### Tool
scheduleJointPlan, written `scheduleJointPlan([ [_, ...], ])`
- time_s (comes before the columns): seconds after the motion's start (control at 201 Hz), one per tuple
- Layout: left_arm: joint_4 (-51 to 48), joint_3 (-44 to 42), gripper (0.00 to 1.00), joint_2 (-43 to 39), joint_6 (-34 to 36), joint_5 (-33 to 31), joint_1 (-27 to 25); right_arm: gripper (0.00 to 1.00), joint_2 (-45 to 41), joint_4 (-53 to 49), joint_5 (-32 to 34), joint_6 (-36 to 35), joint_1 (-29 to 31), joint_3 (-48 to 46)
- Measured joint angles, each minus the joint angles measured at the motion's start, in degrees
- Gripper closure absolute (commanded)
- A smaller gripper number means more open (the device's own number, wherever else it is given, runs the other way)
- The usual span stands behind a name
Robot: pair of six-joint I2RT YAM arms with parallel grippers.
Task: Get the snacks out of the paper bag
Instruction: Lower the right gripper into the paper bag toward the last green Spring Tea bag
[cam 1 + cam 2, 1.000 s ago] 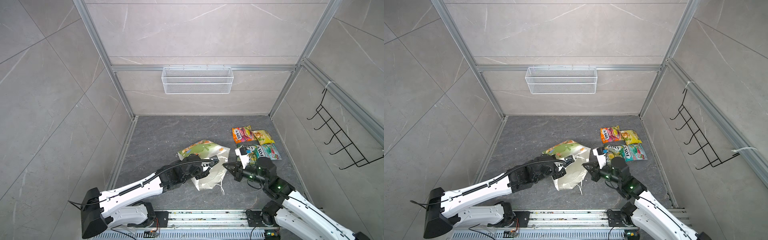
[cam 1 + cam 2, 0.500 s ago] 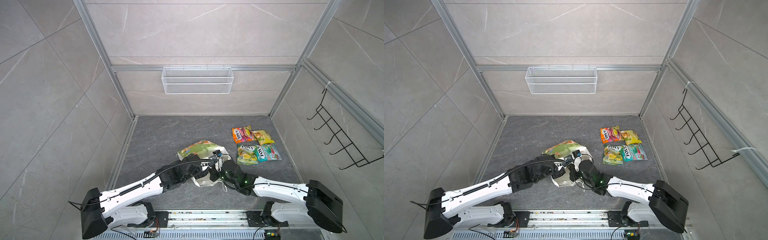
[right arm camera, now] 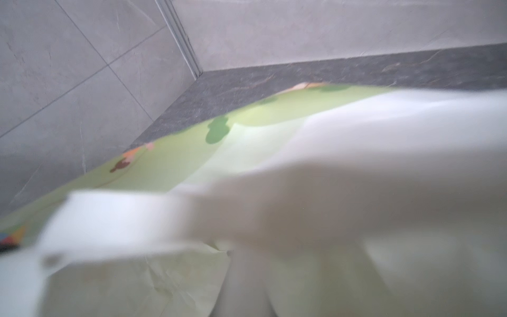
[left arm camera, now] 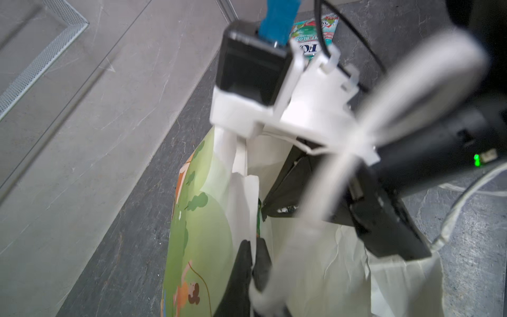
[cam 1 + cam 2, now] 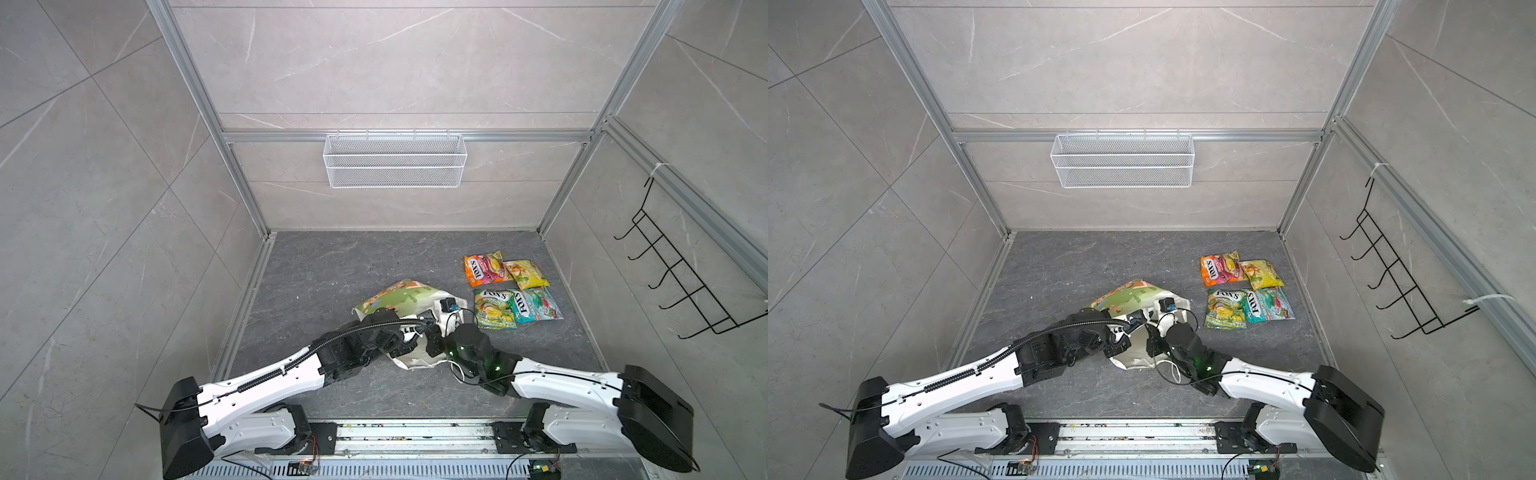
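Note:
Next, my right gripper moves back and goes into the bag's opening (image 4: pixel 334 261) at a steeper angle, because the paper bag's upper edge (image 4: pixel 245 182) lies across my right gripper's wrist.
The paper bag (image 5: pixel 399 297) (image 5: pixel 1125 297) lies on its side mid-floor, white with a green print, its mouth toward the arms. My left gripper (image 4: pixel 253 243) is shut on the bag's upper edge (image 4: pixel 247 208) and holds the mouth apart. The right gripper's black fingers (image 4: pixel 296 189) reach into that mouth with their tips hidden by paper, and the right wrist view shows mostly blurred bag paper (image 3: pixel 178 164). Several snacks lie in a group right of the bag: orange (image 5: pixel 482 268), yellow (image 5: pixel 525 273), green-yellow (image 5: pixel 494 308) and teal (image 5: pixel 536 305) (image 4: pixel 310 35). Any snacks inside the bag are hidden.
A white wire mesh basket (image 5: pixel 395 166) hangs on the back wall. A black hook rack (image 5: pixel 673 282) is fixed to the right wall. A white cord handle (image 5: pixel 456 372) trails by the right wrist. The arms' base rail (image 5: pixel 415 432) runs along the front edge.
The right arm has swung left from the snack group to the bag and pushed its gripper into the mouth. The left arm has kept its hold on the bag's edge.

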Motion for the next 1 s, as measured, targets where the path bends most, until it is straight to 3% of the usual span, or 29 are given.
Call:
scheduleJointPlan([
  [0.169, 0.5, 0.0, 1.0, -0.4, 0.3, 0.0, 1.0, 0.85, -8.0, -2.3, -3.0, -3.3, -0.5, -0.3],
  [0.383, 2.3, 0.0, 1.0, -0.4, 0.2, -0.3, 2.8, 0.88, -8.5, -2.8, -7.8, -5.7, -0.4, -1.7],
  [0.652, 4.8, 0.0, 1.0, -0.4, -0.5, -0.6, 4.6, 0.9, -4.2, -0.3, -8.0, -4.6, -0.2, -3.9],
  [0.995, 4.9, 0.4, 1.0, -0.3, 0.1, -0.3, 5.2, 0.91, 7.2, 1.6, -5.2, -3.0, 0.0, -1.4],
])
